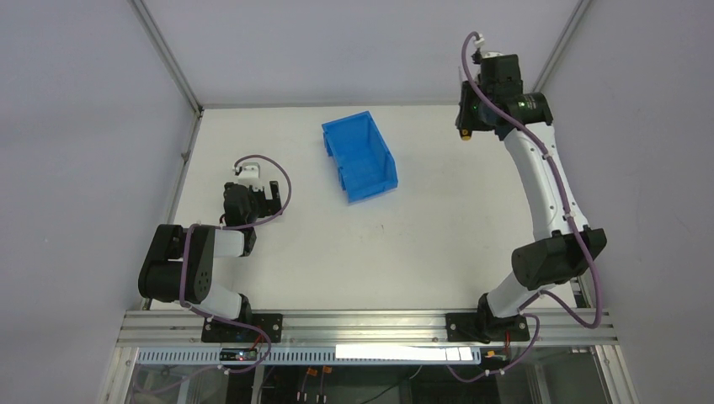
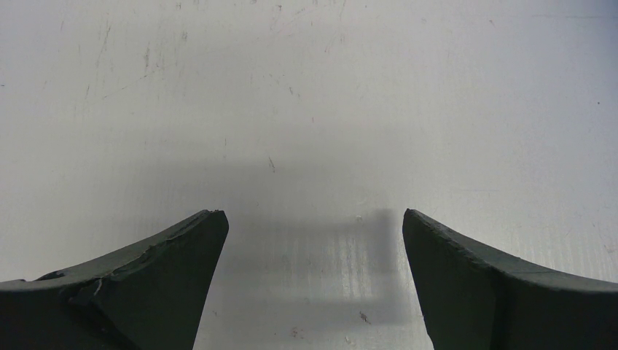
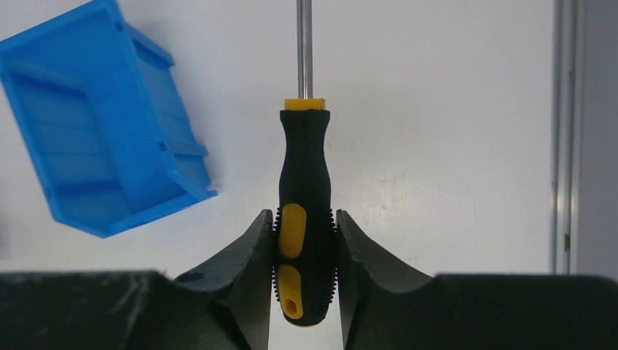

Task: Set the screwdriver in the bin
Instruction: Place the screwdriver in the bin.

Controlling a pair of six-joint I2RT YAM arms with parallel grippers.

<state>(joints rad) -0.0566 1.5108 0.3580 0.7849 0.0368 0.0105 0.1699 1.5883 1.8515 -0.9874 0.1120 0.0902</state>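
Note:
I go on to the empty blue bin (image 1: 360,158) and let go low inside it, because my right gripper is holding the screwdriver's handle (image 3: 305,171) and the way there is open.
My right gripper (image 3: 304,222) is shut on the screwdriver (image 3: 304,211), gripping the lower end of its black and yellow handle; the grey shaft points away out of the top of the right wrist view. In the top view the right gripper (image 1: 468,128) is raised at the far right, with the yellow butt of the screwdriver (image 1: 466,135) showing. The blue bin (image 1: 359,156) stands on the table at the back middle, to the left of the right gripper; it also shows in the right wrist view (image 3: 95,131). My left gripper (image 2: 313,219) is open and empty over bare table, at the left (image 1: 253,199).
The white table (image 1: 421,227) is bounded by grey enclosure walls and a metal frame rail (image 3: 565,131) along the right edge. The aluminium rail (image 1: 362,324) with both arm bases runs along the near edge.

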